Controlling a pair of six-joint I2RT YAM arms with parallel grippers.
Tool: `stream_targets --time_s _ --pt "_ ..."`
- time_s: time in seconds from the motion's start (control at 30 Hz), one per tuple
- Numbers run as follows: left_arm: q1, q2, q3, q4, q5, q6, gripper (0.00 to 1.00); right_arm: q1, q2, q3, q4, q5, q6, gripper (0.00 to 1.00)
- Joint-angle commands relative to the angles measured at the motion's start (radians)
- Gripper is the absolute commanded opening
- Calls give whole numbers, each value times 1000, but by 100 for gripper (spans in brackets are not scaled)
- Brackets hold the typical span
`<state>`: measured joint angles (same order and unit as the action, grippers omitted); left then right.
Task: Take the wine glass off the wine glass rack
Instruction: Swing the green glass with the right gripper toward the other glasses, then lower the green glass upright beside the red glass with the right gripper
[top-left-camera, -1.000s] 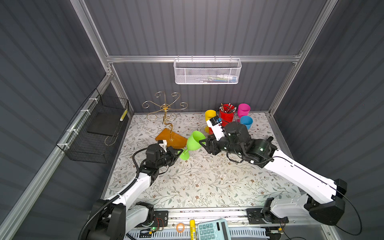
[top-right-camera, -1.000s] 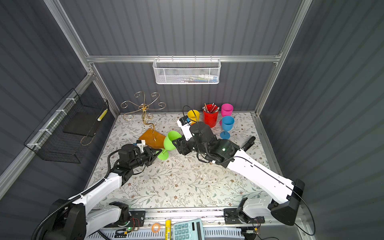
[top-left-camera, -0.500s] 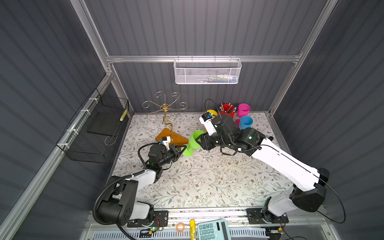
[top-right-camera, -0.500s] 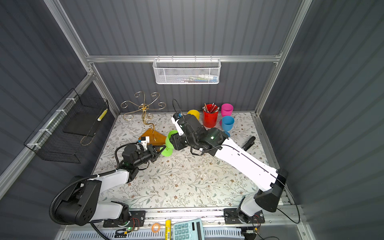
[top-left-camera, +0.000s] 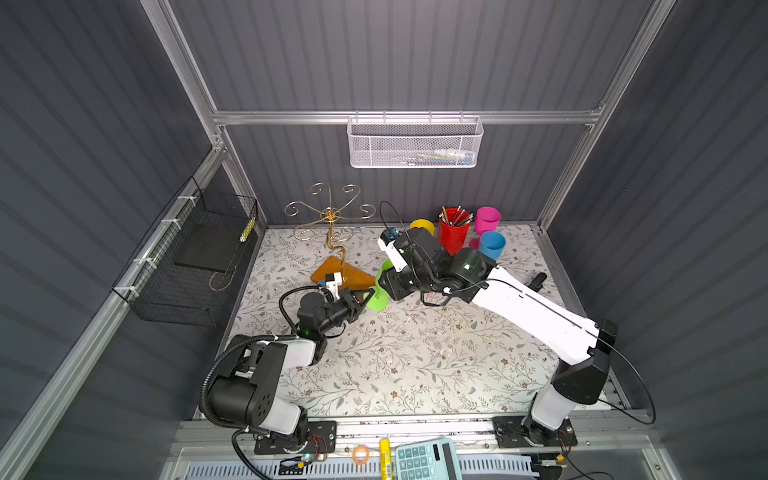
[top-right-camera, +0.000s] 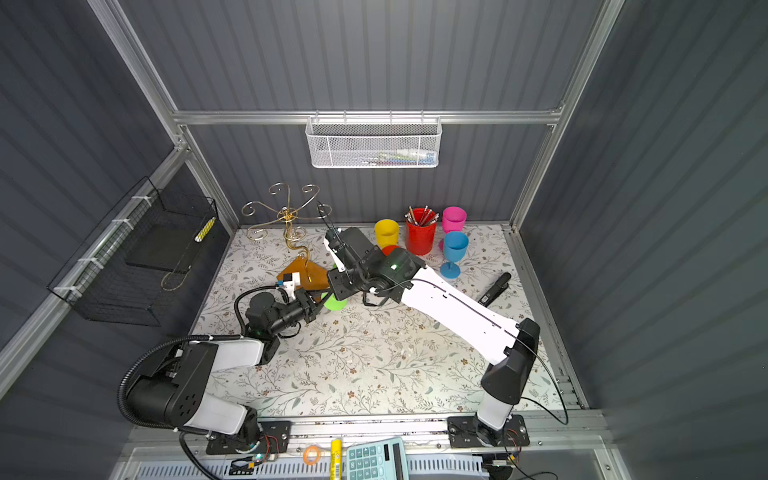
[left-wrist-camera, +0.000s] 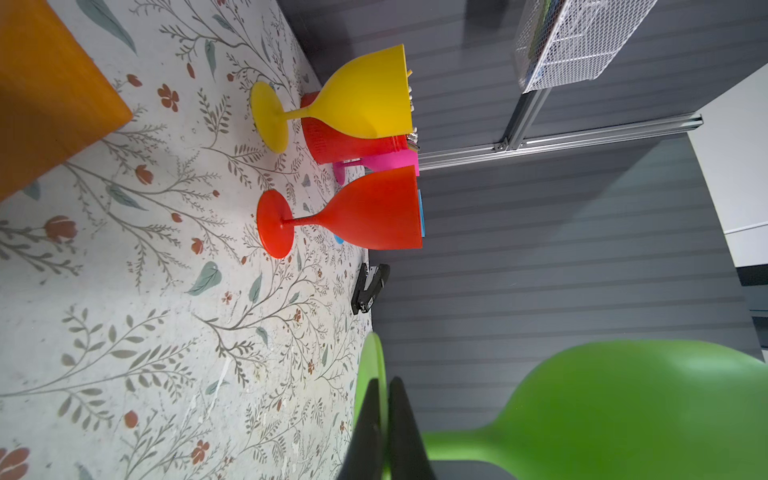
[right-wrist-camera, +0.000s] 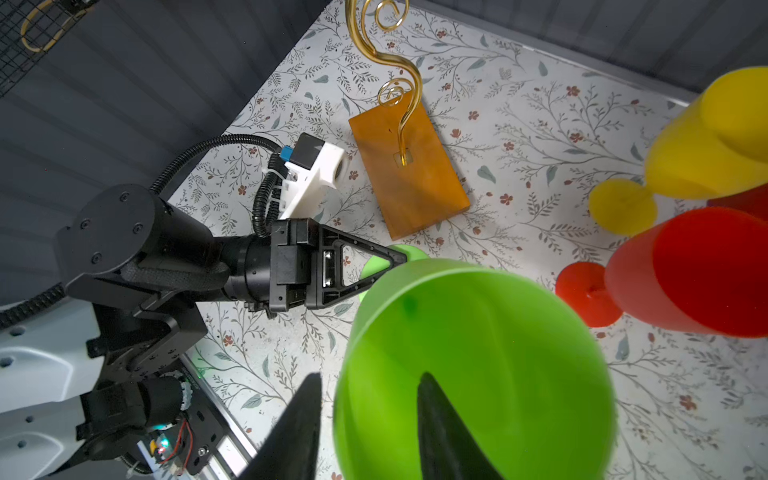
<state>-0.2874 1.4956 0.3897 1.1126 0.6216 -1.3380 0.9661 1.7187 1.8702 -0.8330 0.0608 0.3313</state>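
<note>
Next, my right gripper closes on the bowl's rim (right-wrist-camera: 342, 400) before my left gripper opens and moves away, because my left gripper is pinching the green wine glass's foot (top-left-camera: 378, 303).
A green wine glass (right-wrist-camera: 478, 365) stands roughly upright off the wine glass rack, its foot (top-left-camera: 377, 301) low over the mat. My left gripper (left-wrist-camera: 384, 380) is shut on the rim of that foot. My right gripper (right-wrist-camera: 368, 376) straddles the bowl's rim from above. One finger is inside the bowl and the other outside, a small gap from the wall, so the jaws stand open. In both top views the right gripper (top-left-camera: 388, 282) hides most of the bowl. The wine glass rack (top-left-camera: 330, 214), gold wire on an orange-brown base (right-wrist-camera: 409, 166), stands just behind with bare arms.
Yellow glass (top-left-camera: 422, 226), red pencil cup (top-left-camera: 453, 230), pink glass (top-left-camera: 487, 218) and blue glass (top-left-camera: 491, 245) crowd the back right. A red glass (left-wrist-camera: 353, 212) stands near them. A black stapler (top-right-camera: 494, 286) lies at the right. Wire baskets hang on the left wall (top-left-camera: 195, 257) and back wall (top-left-camera: 415, 143).
The green glass has gone from tilted to about upright. My right gripper has come over its bowl and narrowed its jaws. The left gripper has barely moved while keeping hold of the foot.
</note>
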Motion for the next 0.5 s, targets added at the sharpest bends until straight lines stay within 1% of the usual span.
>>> stream_targets --time_s 0.0,0.07,0.13,0.17,0.2,0.27,0.3,0.37,0.4,0.43,0.47 --pt "-6 11 -15 78 12 -24 0 6 18 36 -13 21 -6 32" --pt "-6 7 -16 77 9 -22 0 8 27 42 -15 23 -8 23" --pt "-6 0 -20 64 5 -16 0 8 32 49 -19 30 -8 7" --pt "-6 -4 -19 54 3 -13 0 8 29 50 -20 32 -9 2" --pt "-6 -10 -18 38 0 -8 0 8 27 52 -21 32 -11 0" --pt "-6 -23 -16 12 -7 1 0 8 21 50 -22 35 -14 0" --pt "-6 -31 -14 -7 -11 8 7 8 17 52 -27 36 -14 0" --pt "-6 -53 -9 -43 -18 21 25 8 10 52 -36 45 -17 0" --pt "-6 -67 -5 -70 -20 31 38 8 6 52 -41 51 -19 0" --pt "-6 -82 -1 -105 -23 44 54 8 1 52 -49 61 -22 0" --pt "-6 -98 4 -140 -23 57 66 7 -6 52 -57 72 -23 0"
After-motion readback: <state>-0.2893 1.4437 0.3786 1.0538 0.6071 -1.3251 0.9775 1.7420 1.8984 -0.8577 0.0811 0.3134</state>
